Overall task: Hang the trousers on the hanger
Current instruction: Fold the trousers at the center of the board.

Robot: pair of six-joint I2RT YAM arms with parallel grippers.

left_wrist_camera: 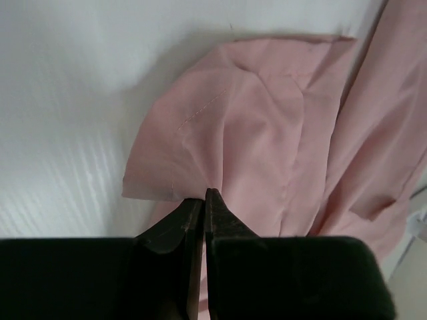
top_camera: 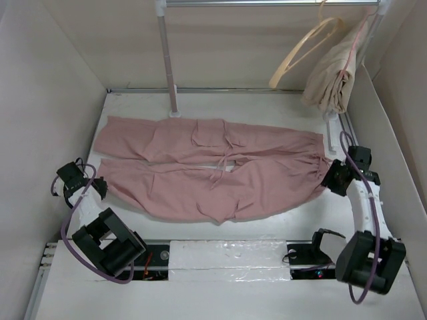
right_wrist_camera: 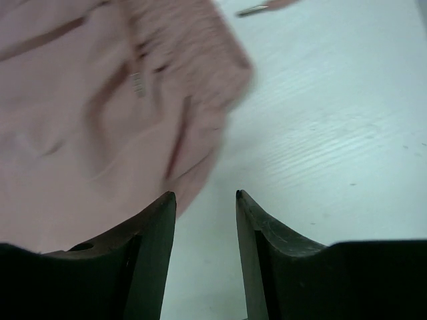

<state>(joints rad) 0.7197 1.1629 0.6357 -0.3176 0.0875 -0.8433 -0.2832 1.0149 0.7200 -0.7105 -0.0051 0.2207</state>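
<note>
The near leg (top_camera: 167,190) lies spread out next to its mate, so the robot's left gripper should bring the trousers' hem over onto the far leg (top_camera: 127,138) before the trousers go on the hanger.
The dusty-pink trousers (top_camera: 213,167) lie flat on the white table (top_camera: 267,110), legs to the left and gathered waist to the right. My left gripper (top_camera: 99,189) is at the hem of the near leg. In the left wrist view this gripper (left_wrist_camera: 204,193) is shut, and the trousers' cloth (left_wrist_camera: 253,120) puckers into its tips. My right gripper (top_camera: 328,179) sits at the waist end. The right wrist view shows it (right_wrist_camera: 205,195) open over bare table, the trousers' waist (right_wrist_camera: 80,100) lying by its left finger. The cream hanger (top_camera: 303,50) hangs from the rail at the back right.
A beige folded garment (top_camera: 333,80) hangs on another hanger just right of the cream one. The rail's upright pole (top_camera: 167,60) stands at the table's back edge, behind the trouser legs. White walls close in the left, back and right sides.
</note>
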